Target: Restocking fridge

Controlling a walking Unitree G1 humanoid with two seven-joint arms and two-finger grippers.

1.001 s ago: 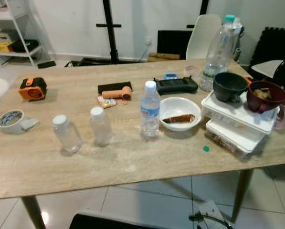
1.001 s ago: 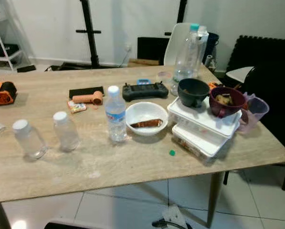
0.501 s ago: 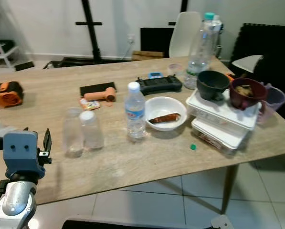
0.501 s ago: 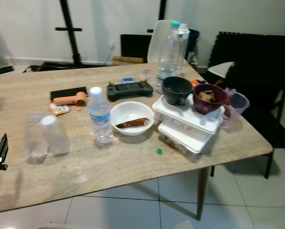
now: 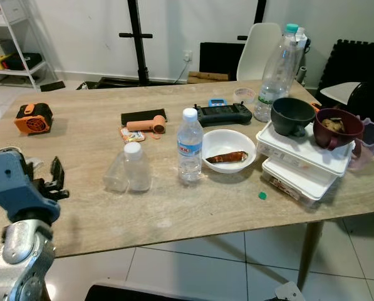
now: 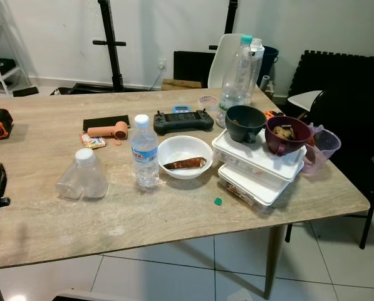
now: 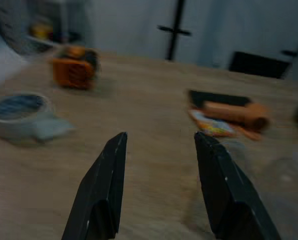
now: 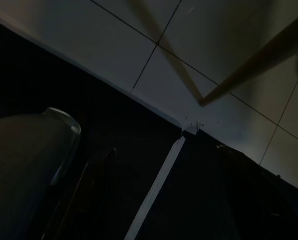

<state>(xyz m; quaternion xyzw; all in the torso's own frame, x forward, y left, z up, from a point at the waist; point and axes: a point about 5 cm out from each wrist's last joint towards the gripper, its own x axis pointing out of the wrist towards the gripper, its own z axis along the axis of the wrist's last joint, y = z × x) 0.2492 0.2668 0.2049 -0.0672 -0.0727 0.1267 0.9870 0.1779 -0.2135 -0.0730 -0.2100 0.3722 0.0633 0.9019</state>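
Note:
The small clear bottle stands upright on its own base. The tilted bottle will therefore come away alone when I lift it.
A capped water bottle stands mid-table beside a white bowl that holds a brown piece of food. Left of them a small clear bottle with a white cap is upright. A second clear bottle rests against it and looks tilted. My left gripper hovers over the table's near left edge, open and holding nothing, about a hand's width left of the small bottles. In the left wrist view its fingers point across the table, with the blurred small bottles to one side. The right arm hangs idle below the table.
Two stacked white containers carry a dark bowl and a maroon bowl at the right. A tall clear bottle, a black controller, an orange tube, an orange box and a tape roll lie around. The right wrist view shows floor tiles and a table leg.
The camera has shifted slightly. My left arm has risen into view at the table's left edge. The two small bottles, apart and upright a second ago, now touch, one leaning.

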